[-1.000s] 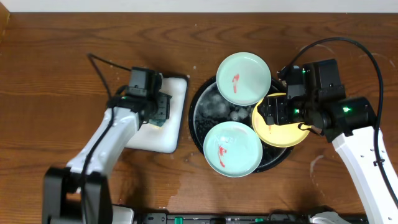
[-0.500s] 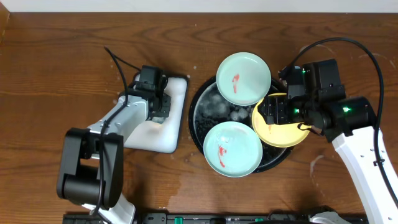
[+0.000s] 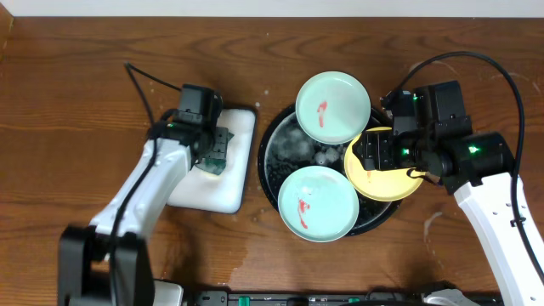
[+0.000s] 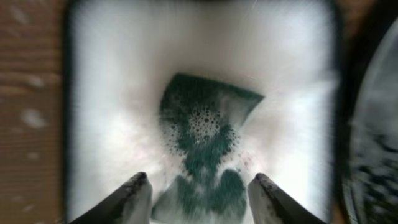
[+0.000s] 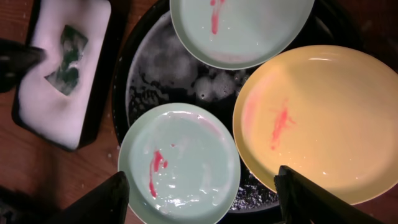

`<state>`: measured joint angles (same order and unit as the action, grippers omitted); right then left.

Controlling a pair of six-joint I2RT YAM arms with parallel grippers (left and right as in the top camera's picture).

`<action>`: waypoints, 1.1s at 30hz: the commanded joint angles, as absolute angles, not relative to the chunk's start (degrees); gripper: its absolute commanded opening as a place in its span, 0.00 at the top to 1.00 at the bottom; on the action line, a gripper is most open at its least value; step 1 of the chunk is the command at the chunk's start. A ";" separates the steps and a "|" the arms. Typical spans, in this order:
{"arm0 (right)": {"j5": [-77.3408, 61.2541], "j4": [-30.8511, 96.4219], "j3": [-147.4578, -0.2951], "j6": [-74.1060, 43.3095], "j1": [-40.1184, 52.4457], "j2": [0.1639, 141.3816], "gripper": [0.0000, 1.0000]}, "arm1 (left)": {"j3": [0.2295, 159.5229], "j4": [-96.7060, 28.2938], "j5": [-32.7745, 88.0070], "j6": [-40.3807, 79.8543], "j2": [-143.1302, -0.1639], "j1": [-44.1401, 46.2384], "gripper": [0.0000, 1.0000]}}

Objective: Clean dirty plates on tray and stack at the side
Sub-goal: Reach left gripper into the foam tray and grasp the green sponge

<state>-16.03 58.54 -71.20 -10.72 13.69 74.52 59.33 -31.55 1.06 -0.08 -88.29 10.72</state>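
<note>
The green sponge (image 4: pixel 204 123) is foamy only in patches, so my left gripper should squeeze the sponge's middle (image 4: pixel 204 158) in the foam to coat it before wiping a plate.
Three plates lie on the black tray (image 3: pixel 267 161), each with a red smear. One mint plate (image 3: pixel 332 106) rests on the far rim, another mint plate (image 3: pixel 319 204) on the near rim, and a yellow plate (image 3: pixel 387 180) at the right. My right gripper (image 3: pixel 374 157) hovers open above the yellow plate. In the right wrist view its wide-apart fingers frame the near mint plate (image 5: pixel 180 162) and the edge of the yellow plate (image 5: pixel 311 118). My left gripper (image 4: pixel 199 178) stands open over a green sponge (image 4: pixel 202 134), one finger on each side of it.
The sponge lies in white foam on a black rectangular tray (image 3: pixel 231 183) left of the round black tray. Soapy water covers the black tray's bottom (image 5: pixel 155 74). Whitish wet streaks mark the brown tabletop (image 3: pixel 246 246) in front.
The left arm's elbow swung out and back while its gripper stayed over the sponge tray. The right arm and the three plates have not moved.
</note>
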 commanded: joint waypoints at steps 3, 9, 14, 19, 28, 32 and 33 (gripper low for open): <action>-16.08 59.02 -72.20 -11.55 14.04 74.59 0.25 | 59.22 -34.63 0.38 -0.16 -89.21 10.70 0.34; -16.08 58.61 -72.20 -11.55 14.04 74.59 0.21 | 58.43 -33.08 0.40 -0.16 -97.54 10.70 0.33; -16.05 59.20 -72.20 -11.53 14.04 74.59 0.15 | 58.43 -31.77 0.40 -0.16 -103.39 10.70 0.61; -16.05 58.98 -72.20 -11.53 14.04 74.59 0.14 | 59.35 -31.70 0.38 -0.16 -102.69 10.70 0.93; -16.05 58.96 -72.20 -11.53 14.04 74.59 0.13 | 63.02 -36.03 0.40 -0.14 -91.98 10.70 0.55; -16.05 58.92 -72.20 -11.53 14.04 74.59 0.13 | 62.96 -37.95 0.40 -0.16 -90.61 10.70 0.47; -16.05 58.89 -72.20 -11.53 14.04 74.59 0.13 | 62.72 -37.91 0.40 -0.16 -90.89 10.70 0.46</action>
